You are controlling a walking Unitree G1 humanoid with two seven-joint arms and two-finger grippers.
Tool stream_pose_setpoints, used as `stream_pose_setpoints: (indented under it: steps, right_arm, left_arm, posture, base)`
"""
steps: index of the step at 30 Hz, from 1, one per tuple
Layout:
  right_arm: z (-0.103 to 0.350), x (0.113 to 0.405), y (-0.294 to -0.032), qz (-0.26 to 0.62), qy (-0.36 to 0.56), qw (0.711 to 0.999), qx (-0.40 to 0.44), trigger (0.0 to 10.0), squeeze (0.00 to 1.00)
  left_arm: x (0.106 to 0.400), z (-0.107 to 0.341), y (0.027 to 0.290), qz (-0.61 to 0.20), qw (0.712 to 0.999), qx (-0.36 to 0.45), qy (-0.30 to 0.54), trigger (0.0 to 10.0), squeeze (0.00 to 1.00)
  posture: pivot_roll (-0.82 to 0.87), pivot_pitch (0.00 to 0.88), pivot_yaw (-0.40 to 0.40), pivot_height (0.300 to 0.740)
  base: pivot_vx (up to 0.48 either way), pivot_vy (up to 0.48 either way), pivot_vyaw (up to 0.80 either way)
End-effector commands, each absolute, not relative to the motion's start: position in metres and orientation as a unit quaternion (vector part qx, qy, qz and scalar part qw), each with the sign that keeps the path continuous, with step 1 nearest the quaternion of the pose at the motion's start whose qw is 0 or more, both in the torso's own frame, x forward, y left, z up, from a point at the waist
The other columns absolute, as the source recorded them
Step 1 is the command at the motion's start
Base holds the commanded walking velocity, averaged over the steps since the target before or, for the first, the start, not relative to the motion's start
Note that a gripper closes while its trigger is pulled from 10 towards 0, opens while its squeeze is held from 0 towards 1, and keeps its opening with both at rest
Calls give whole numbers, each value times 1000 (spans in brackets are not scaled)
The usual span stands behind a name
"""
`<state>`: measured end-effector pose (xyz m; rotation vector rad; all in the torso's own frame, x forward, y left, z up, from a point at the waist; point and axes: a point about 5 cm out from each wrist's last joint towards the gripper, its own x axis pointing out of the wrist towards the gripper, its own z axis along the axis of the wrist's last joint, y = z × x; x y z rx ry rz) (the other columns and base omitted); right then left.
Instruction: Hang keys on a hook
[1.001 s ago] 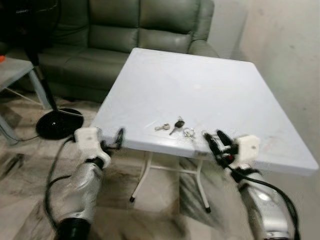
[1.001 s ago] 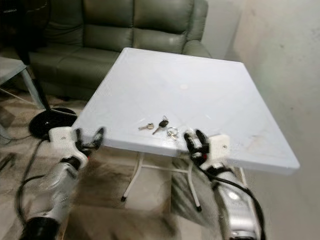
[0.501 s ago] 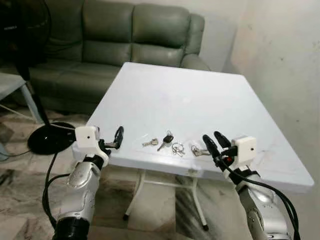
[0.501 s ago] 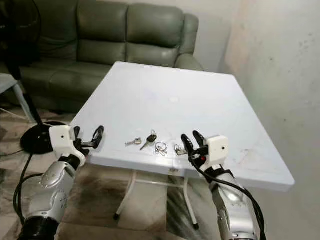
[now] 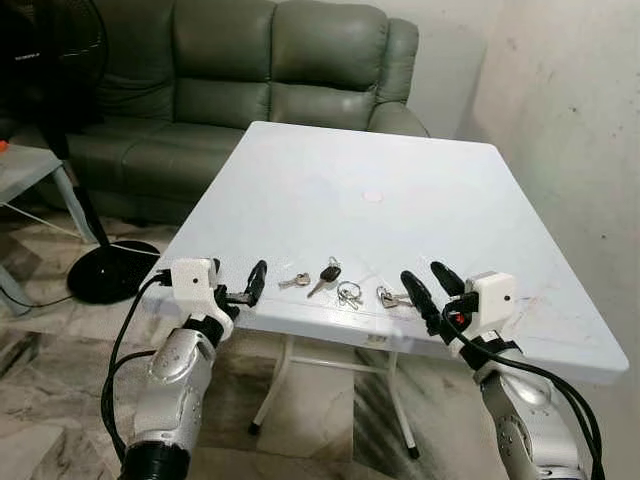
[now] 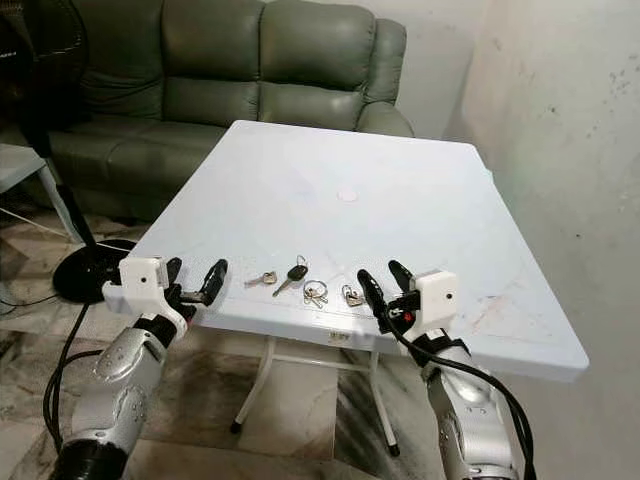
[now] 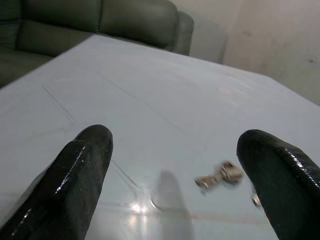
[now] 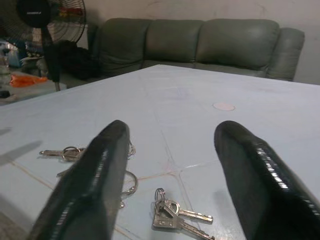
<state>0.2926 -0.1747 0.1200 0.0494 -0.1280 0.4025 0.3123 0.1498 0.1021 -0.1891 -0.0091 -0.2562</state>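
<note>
My gripper will bring up the silver keys [image 8: 183,220] together, since they share a small ring [image 8: 159,194] clear of the other keys and will follow when I lift that ring.
Several keys lie near the front edge of a white square table [image 5: 400,160]: a small silver key [image 5: 293,281], a black-headed key [image 5: 327,273], a key ring [image 5: 349,293] and a bunch of silver keys [image 5: 390,297]. My right gripper [image 5: 432,290] is open at the table's front edge, just short of the silver bunch [image 8: 172,215], which lies between its fingers' line in the right wrist view. My left gripper [image 5: 240,290] is open at the front left edge, with the small silver key [image 7: 220,175] a little ahead of it.
A green leather sofa [image 5: 250,70] stands behind the table. A black standing fan [image 5: 105,270] and a small grey table [image 5: 25,160] are to the left. A pale wall [image 5: 570,120] runs close along the table's right side. The floor is marbled tile.
The camera has moved and steadied, and the table looks closer. Both grippers have moved forward at about the same height, the right one now close to the silver bunch.
</note>
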Motion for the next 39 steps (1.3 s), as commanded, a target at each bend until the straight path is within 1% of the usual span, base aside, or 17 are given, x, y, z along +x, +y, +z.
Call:
stream_pose_setpoints:
  steps: [1,5,10,11,13,14,21,25,30,34,39]
  right_arm:
    - [124,296,-179,203,-66,977,16,10000,1000]
    - [126,298,-180,210,-65,976,8,10000,1000]
    - [128,309,-181,226,-41,973,-12,10000,1000]
    - [129,313,-180,244,-29,969,-25,10000,0]
    - [128,316,-178,260,-16,965,-26,10000,0]
    - [127,319,-175,279,-5,959,-43,10000,0]
    - [120,325,-169,323,30,944,-61,10000,0]
    - [114,329,-163,348,58,935,-43,10000,0]
    - [111,334,-157,347,70,935,-35,10000,0]
    - [107,343,-149,328,87,941,-11,10000,0]
    - [108,349,-147,314,88,945,-2,10000,0]
  left_arm:
    - [309,102,142,-149,985,-84,0,10000,0]
    - [306,99,137,-160,983,-86,6,10000,0]
    - [295,97,123,-196,977,-84,14,10000,0]
    - [292,98,120,-204,975,-82,14,10000,0]
    - [289,98,117,-212,974,-84,14,10000,0]
    - [285,98,114,-217,972,-83,16,10000,0]
    - [274,99,106,-233,968,-87,22,10000,0]
    - [267,100,98,-246,965,-90,27,10000,0]
    - [265,100,95,-250,963,-92,31,10000,0]
    - [263,101,95,-248,963,-95,34,10000,0]
    - [262,101,94,-249,963,-95,37,10000,0]
  posture:
    - [-2,0,-63,740]
    - [-2,0,-67,740]
    - [4,0,-75,740]
    - [9,7,-80,740]
    - [12,15,-83,740]
    - [17,28,-86,740]
    - [24,50,-92,740]
    - [29,62,-100,740]
    - [32,66,-103,740]
    - [35,70,-105,740]
    - [39,72,-106,740]
  base:
    - [0,0,0]
    - [0,0,0]
    - [0,0,0]
    - [0,0,0]
    - [0,0,0]
    - [0,0,0]
    - [0,0,0]
    - [0,0,0]
    - [0,0,0]
    - [0,0,0]
    - [0,0,0]
